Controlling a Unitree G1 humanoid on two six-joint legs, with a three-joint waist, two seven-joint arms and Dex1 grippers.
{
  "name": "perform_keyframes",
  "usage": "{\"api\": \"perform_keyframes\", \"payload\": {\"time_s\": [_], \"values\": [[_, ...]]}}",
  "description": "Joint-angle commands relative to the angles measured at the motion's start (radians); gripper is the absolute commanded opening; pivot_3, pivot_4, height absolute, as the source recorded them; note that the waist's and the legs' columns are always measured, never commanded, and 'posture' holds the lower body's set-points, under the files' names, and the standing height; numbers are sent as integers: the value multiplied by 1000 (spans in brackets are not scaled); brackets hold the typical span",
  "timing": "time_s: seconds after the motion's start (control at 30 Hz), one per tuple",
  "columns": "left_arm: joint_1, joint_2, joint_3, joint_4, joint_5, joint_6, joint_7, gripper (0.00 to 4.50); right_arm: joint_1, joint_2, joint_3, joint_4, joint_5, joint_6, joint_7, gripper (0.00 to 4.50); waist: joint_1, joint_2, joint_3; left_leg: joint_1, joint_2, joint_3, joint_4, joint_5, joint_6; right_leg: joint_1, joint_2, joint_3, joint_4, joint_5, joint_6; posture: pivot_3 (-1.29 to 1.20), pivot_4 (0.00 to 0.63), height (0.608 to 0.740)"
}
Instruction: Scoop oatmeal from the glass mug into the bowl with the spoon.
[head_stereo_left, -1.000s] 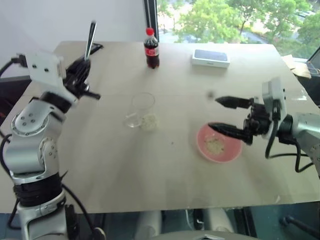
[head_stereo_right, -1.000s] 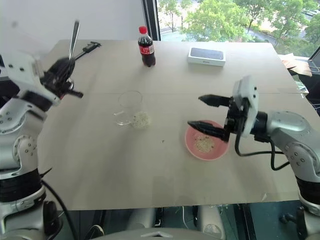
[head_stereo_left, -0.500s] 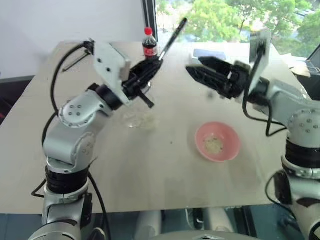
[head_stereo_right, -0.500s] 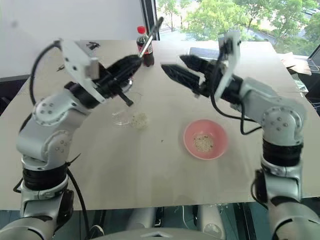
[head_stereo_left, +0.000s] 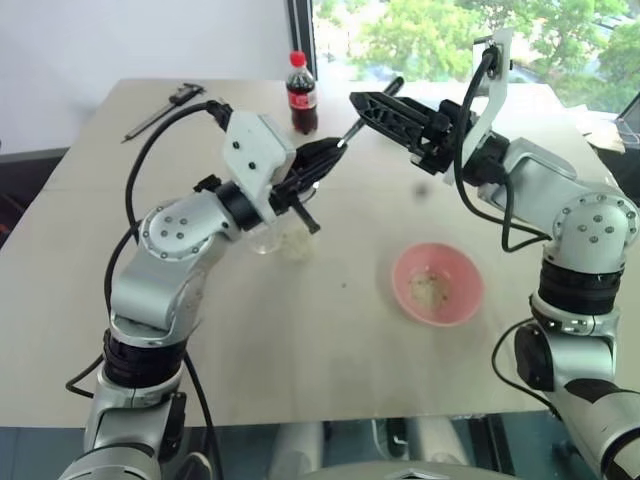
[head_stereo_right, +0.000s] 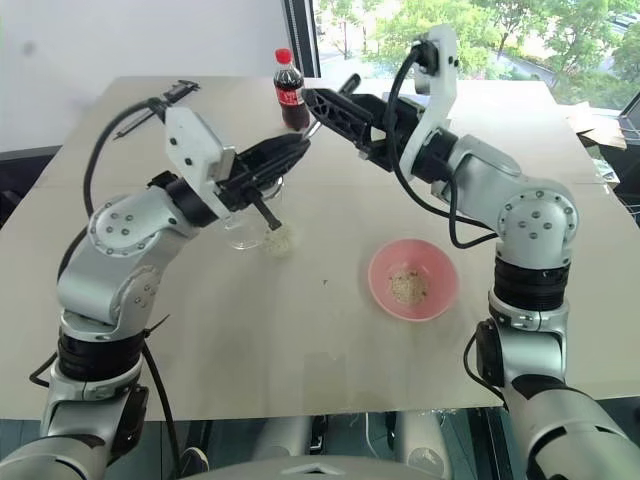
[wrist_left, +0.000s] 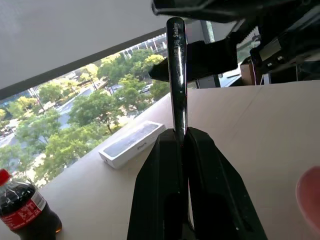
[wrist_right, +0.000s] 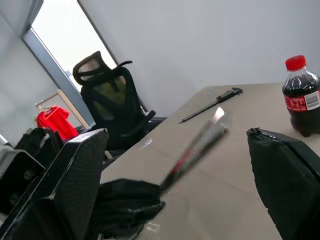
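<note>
The pale clump is gathering in a rounded shape by the mug's clear handle, so the oatmeal should move along inside the glass mug (head_stereo_left: 267, 240) when I carry it.
My left gripper (head_stereo_left: 322, 156) is shut on the silver spoon (head_stereo_left: 370, 110), whose long handle slants up and away above the table. My right gripper (head_stereo_left: 378, 118) is open, its two black fingers on either side of the handle's end; in the right wrist view the spoon (wrist_right: 196, 148) passes between them. The glass mug (head_stereo_right: 241, 229) stands below the left gripper, partly hidden by it. A clump of oatmeal (head_stereo_right: 281, 240) lies inside the mug, at its bottom. More oatmeal (head_stereo_left: 429, 291) sits in the pink bowl (head_stereo_left: 402, 268), nearer the table's front on the right.
A cola bottle (head_stereo_left: 302, 96) stands at the far middle of the table, with a white box (wrist_left: 132, 145) to its right. A dark caliper (head_stereo_left: 165, 107) lies at the far left. An office chair (wrist_right: 112, 105) stands beyond the table's left side.
The left arm swung in toward the middle with the spoon. The right arm rose from over the bowl and came across. Its open fingers now flank the spoon handle.
</note>
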Motion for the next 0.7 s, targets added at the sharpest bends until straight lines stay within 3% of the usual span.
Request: {"api": "perform_keyframes", "payload": {"time_s": [0.03,0.2,0.23,0.27,0.4,0.53,0.67,0.7], "values": [[-3,3,8,-15,10,-24,-13,0,-28,-2,-15,-20,2,-15,-1,3161,0,0,0,0,0,0,0,0,0,0,0,0,0,0,0,0,150,740],[1,2,10,-20,6,-12,-21,0,-15,-2,-4,-32,14,6,-1,909,0,0,0,-1,0,0,0,0,0,0,0,0,-1,0,0,0,150,740],[1,2,9,-21,5,-9,-22,0,-12,0,-3,-34,17,9,-5,258,0,0,0,-1,0,0,0,0,0,0,0,0,-1,0,0,0,150,740],[0,1,8,-23,5,-6,-23,0,-10,1,-4,-35,20,11,-7,69,0,1,0,-1,0,0,0,0,0,0,0,0,-1,0,0,0,150,740],[3,6,15,-19,-3,18,-23,0,-3,0,-8,-35,26,15,-28,69,0,1,1,-1,0,0,0,0,0,-1,0,0,0,0,0,0,150,740],[1,-11,26,-11,25,-7,7,1523,4,2,-16,-28,17,10,-50,0,0,1,1,-1,0,0,0,0,0,-1,0,0,1,0,0,0,150,740],[15,-22,43,-35,30,-6,35,3347,7,2,-31,-17,18,2,-71,0,0,1,1,-1,0,0,0,0,0,-1,0,0,0,0,0,0,150,740],[31,-20,55,-50,29,-5,41,3347,6,-2,-40,-9,21,0,-72,0,0,1,1,-1,0,0,0,0,0,-1,0,0,0,0,0,0,150,740]]}}
